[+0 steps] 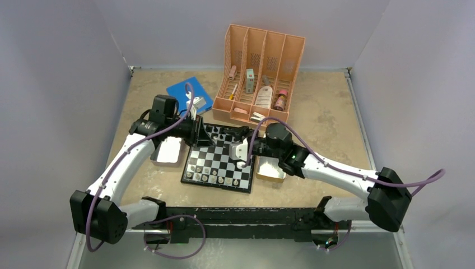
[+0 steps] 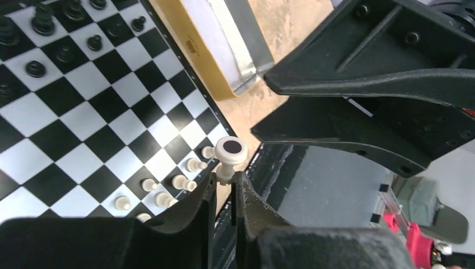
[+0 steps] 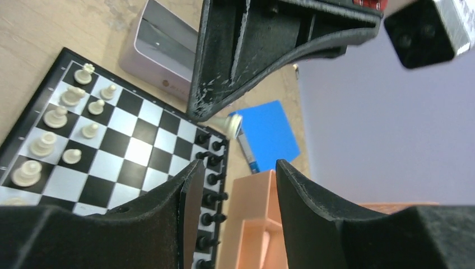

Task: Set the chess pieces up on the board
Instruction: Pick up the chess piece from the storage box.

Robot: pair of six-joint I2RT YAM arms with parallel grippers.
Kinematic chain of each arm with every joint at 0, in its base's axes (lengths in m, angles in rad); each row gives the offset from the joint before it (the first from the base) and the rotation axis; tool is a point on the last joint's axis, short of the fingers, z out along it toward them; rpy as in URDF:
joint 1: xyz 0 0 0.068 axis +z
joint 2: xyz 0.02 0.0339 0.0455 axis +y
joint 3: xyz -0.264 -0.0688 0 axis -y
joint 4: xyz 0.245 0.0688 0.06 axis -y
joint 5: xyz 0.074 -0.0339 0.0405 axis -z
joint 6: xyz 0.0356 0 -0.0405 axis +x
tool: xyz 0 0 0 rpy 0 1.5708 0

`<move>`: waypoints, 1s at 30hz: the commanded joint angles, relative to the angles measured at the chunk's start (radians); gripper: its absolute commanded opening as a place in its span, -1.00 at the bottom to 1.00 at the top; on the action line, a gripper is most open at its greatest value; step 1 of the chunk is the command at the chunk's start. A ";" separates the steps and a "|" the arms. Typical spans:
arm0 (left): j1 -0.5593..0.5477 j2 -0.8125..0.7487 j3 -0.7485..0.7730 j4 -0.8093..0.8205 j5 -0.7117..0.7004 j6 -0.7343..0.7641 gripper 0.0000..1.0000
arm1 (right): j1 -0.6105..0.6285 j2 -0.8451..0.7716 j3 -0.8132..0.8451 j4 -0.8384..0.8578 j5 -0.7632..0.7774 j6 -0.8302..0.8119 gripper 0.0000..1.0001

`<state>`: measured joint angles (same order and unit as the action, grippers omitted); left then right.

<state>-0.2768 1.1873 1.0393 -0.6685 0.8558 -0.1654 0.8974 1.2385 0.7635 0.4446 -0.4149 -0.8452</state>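
The white piece's round base (image 2: 231, 148) faces away from the board in my left gripper. My right gripper should therefore grab that base (image 3: 234, 126) and turn the piece upright.
The board (image 1: 213, 160) lies at the table's middle. White chess pieces (image 1: 215, 179) stand along its near rows and black ones (image 1: 219, 136) along its far rows. My left gripper (image 2: 224, 176) is shut on a white piece (image 2: 230, 152), gripped by its head with the round base toward the camera, just past the board's corner. In the top view the left gripper (image 1: 197, 130) hangs over the far left corner. My right gripper (image 3: 238, 168) is open with nothing between its fingers. It hovers over the board's right side (image 1: 242, 152), facing the held white piece (image 3: 232, 120).
A silver tray (image 1: 167, 151) sits left of the board and a gold-rimmed tray (image 1: 270, 169) right of it. The peach organizer (image 1: 260, 73) with small bottles stands behind. A blue book (image 1: 187, 92) lies at the back left. The two grippers are close together.
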 commanded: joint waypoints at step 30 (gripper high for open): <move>-0.022 0.029 0.020 -0.040 0.147 0.010 -1.00 | 0.149 0.065 0.096 -0.095 0.143 -0.441 -0.61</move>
<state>-0.2951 1.2156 1.0187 -0.7261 0.9634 -0.1616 1.0405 1.3396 0.8665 0.2943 -0.2527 -1.2514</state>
